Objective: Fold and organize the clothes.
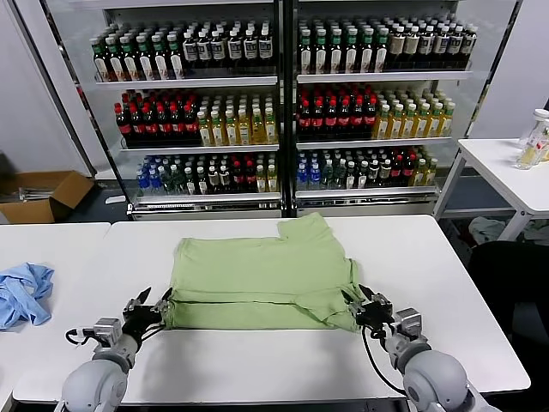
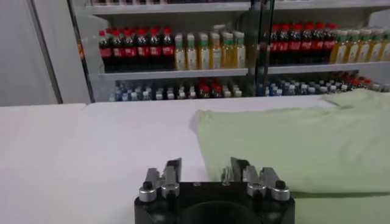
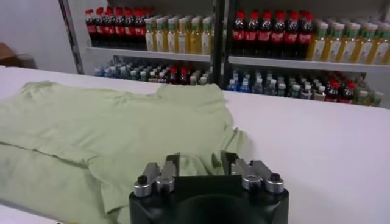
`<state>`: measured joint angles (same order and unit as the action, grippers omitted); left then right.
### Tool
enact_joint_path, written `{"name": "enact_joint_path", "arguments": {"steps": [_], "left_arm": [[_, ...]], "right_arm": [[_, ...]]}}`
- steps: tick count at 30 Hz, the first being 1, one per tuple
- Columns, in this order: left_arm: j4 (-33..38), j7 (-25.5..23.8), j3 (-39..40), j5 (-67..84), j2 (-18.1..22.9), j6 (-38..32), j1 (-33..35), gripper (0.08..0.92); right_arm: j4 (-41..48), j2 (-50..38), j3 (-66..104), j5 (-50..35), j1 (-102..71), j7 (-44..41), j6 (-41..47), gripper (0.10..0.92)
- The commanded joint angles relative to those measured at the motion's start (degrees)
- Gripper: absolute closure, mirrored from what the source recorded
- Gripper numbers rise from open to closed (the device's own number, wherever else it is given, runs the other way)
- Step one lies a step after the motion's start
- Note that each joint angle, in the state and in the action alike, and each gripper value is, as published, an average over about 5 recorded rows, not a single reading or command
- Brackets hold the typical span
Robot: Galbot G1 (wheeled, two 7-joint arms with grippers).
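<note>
The shirt's sleeve (image 1: pixel 305 227) is at the far edge of the table, so the robot's left gripper and right gripper should pull the near corners (image 1: pixel 345 321) toward the robot before folding.
The clothes are a light green shirt (image 1: pixel 262 275) lying folded and fairly flat in the middle of the white table (image 1: pixel 257 360), collar end pointing right. My left gripper (image 1: pixel 153 302) is at the shirt's near left corner, open; in the left wrist view (image 2: pixel 206 167) one finger (image 2: pixel 239 167) stands at the shirt (image 2: pixel 292 146) edge, nothing clamped. My right gripper (image 1: pixel 360 302) is at the near right corner, open too. In the right wrist view (image 3: pixel 200 161) the rumpled fabric (image 3: pixel 109 134) lies just past its spread fingers.
A crumpled light blue cloth (image 1: pixel 21 292) lies on the table at far left. Glass-door coolers (image 1: pixel 283 103) full of bottles stand behind. A second white table (image 1: pixel 506 172) with bottles is at back right; a cardboard box (image 1: pixel 43 193) sits on the floor at left.
</note>
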<state>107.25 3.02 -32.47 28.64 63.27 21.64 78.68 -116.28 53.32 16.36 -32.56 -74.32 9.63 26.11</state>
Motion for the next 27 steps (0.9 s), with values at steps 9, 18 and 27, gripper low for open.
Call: {"name": "enact_joint_path", "arguments": {"steps": [9, 18, 27], "left_arm": [[3.6, 3.6, -0.6, 0.4, 1.2, 6.1, 6.2, 0.237], [2.9, 3.9, 0.1, -0.2, 1.3, 7.6, 4.8, 0.494], [2.4, 3.8, 0.8, -1.8, 1.6, 8.4, 4.5, 0.753]], "right_arm": [[3.6, 1.9, -0.9, -2.3, -1.5, 2.8, 0.4, 0.32], [5.1, 2.9, -1.7, -2.9, -0.8, 2.4, 0.7, 0.572], [-1.0, 1.2, 0.9, -3.0, -5.4, 1.2, 0.4, 0.822]]}}
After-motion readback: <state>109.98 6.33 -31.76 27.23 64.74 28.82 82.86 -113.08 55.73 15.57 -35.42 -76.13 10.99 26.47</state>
